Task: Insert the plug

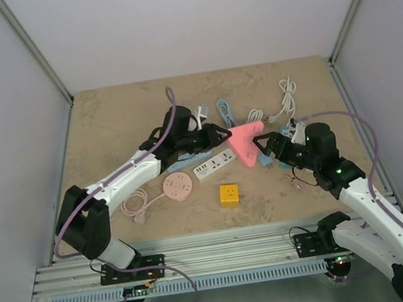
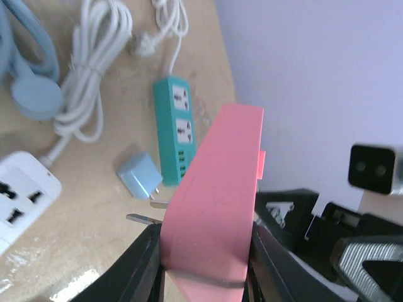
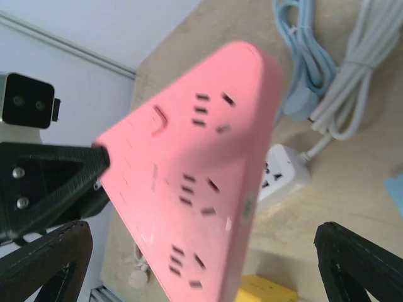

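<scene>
The teal power strip [image 2: 174,119] is on my right gripper's side, so that gripper should take the pink triangular power strip [image 1: 248,150] from my left gripper before plugging it in.
A pink triangular power strip [image 1: 248,143] is held above the table. My left gripper [image 1: 219,135] is shut on its narrow end [image 2: 214,207], with the black fingers [image 2: 135,264] pressed on both sides. In the right wrist view its socket face [image 3: 195,170] fills the middle. My right gripper [image 1: 272,147] is wide open and empty, facing that face [image 3: 201,264], with one finger [image 3: 44,258] at each side. A small blue plug adapter [image 2: 140,176] with metal prongs lies on the table below the strip.
On the table are a white power strip [image 1: 214,164], a round pink socket [image 1: 179,187], a yellow cube [image 1: 228,194], a teal power strip [image 2: 176,129], white cable bundles [image 1: 288,97] and a blue cable [image 1: 224,110]. Walls enclose three sides.
</scene>
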Available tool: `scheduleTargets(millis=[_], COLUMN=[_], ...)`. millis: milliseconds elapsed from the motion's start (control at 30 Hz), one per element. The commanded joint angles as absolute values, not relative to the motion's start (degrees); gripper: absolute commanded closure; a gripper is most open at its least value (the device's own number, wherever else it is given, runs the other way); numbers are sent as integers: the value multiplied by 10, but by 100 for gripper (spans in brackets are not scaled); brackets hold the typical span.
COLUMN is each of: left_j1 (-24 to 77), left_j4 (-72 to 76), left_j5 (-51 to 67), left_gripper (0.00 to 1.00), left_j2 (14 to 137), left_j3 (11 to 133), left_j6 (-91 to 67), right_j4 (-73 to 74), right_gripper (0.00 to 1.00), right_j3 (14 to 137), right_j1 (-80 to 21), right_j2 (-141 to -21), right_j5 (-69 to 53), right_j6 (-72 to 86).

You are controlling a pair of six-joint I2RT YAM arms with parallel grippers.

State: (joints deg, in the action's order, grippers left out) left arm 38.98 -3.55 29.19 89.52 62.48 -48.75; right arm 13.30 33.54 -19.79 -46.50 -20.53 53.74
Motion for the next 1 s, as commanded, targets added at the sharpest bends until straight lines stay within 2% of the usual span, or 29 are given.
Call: scheduleTargets(millis=[0, 367, 600, 967], left_j1=[355, 327, 327, 327], left_j4=[20, 240, 335, 318], left_j5=[286, 267, 264, 280], left_gripper=[85, 85, 85, 84], left_j2=[845, 781, 771, 764], left_j3=[625, 576, 546, 538], left_j6=[-533, -761, -885, -898], right_j4=[90, -101, -241, -255], right_gripper=[2, 2, 4, 33], right_j3=[349, 388, 386, 430], right_j1=[-201, -216, -238, -247], right_j2=[-467, -536, -565, -620], right_j5=[-246, -357, -356, -332], right_j6=[528, 633, 735, 788])
